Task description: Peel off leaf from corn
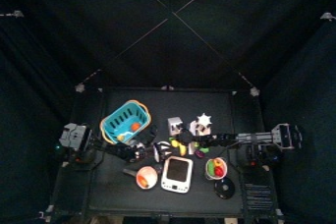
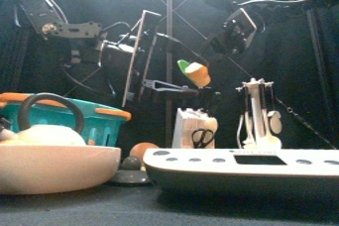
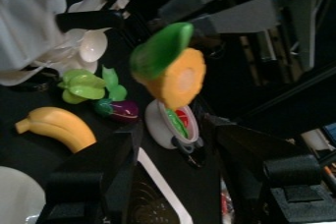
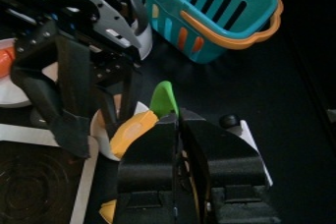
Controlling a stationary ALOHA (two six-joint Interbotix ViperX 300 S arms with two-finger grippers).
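Observation:
The green leaf point(image 3: 159, 49) curves around the corn like a smooth shell with a clean edge point(image 3: 175, 64), so I expect the leaf to come off in one piece when I pull the two apart.
The corn point(image 3: 184, 76), a small yellow cob, hangs in the air above the table's middle; it also shows as corn point(image 2: 199, 74). The green leaf point(image 3: 160, 49) still sits on the cob's end and appears as the leaf point(image 4: 163, 98) in the right wrist view. My right gripper point(image 4: 178, 135) is shut on the corn point(image 4: 132, 130). My left gripper point(image 3: 184, 159) stands wide open just short of the cob, touching nothing. From the right wrist, the left gripper point(image 4: 85, 66) faces the cob.
A teal basket point(image 1: 128, 120) stands at the back left. On the table below lie a banana point(image 3: 59, 128), a green star fruit and a purple eggplant with a green cap. A white bowl point(image 2: 54, 166), a white toy induction stove point(image 2: 245, 161) and an orange round item point(image 2: 143, 152) sit at the front.

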